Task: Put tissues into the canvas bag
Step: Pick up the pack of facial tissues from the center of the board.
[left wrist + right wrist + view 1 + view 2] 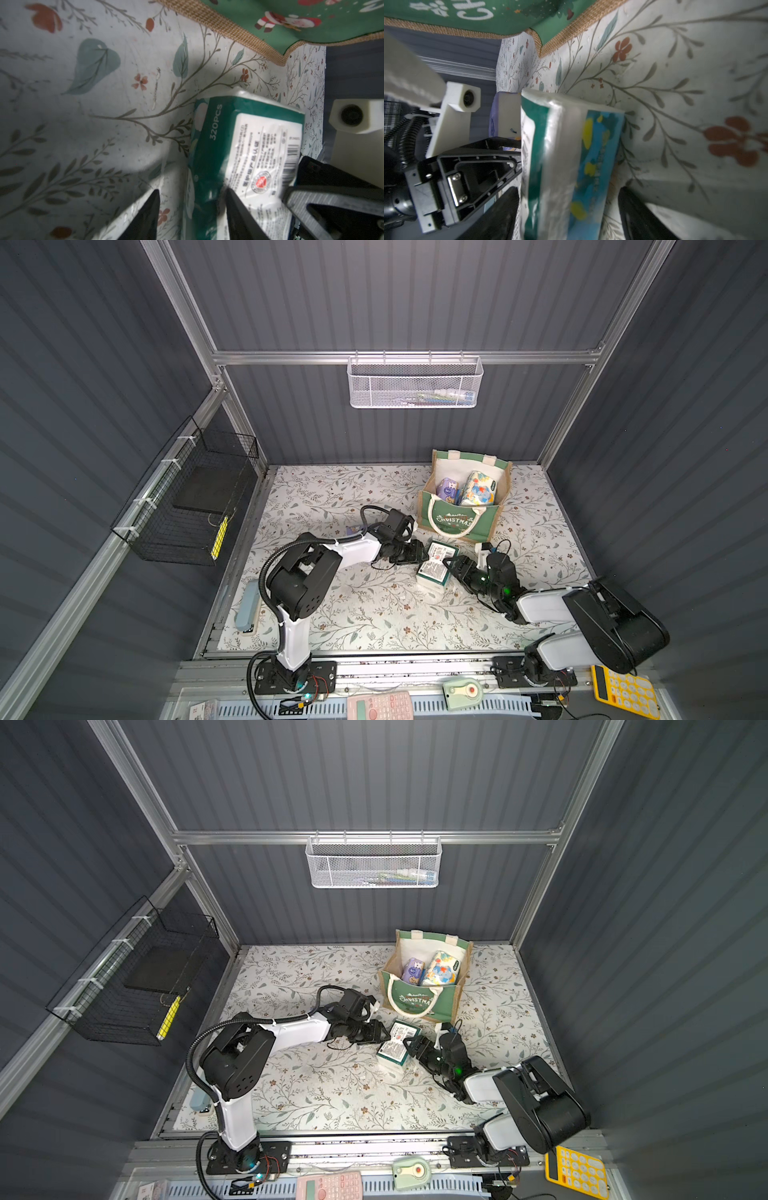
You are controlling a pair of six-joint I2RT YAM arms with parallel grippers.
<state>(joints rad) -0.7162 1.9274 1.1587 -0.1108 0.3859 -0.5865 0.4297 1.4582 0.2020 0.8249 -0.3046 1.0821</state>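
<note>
Both of the robot's grippers are crowded around the green tissue pack (436,566), so next the right gripper puts it in the bag while the left gripper moves back to the purple pack (353,529) behind its arm.
A dark green-and-white tissue pack (433,569) (395,1047) lies on the floral table in front of the canvas bag (453,522) (419,1003). My left gripper (419,556) (192,190) is open astride the pack's left edge (259,145), one finger (234,207) on its label. My right gripper (451,566) (568,188) is open around the pack's right end (564,135), one finger (506,207) touching it. Inside the bag stand a purple pack (446,488) and a white cartoon pack (478,489). Another purple pack (351,529) (506,112) peeks out behind my left arm.
A white mesh basket (415,383) hangs on the back wall, a black wire basket (187,502) on the left wall. A light blue oblong thing (245,610) lies at the table's left edge. Pink (380,705) and yellow (625,695) calculators sit on the front rail.
</note>
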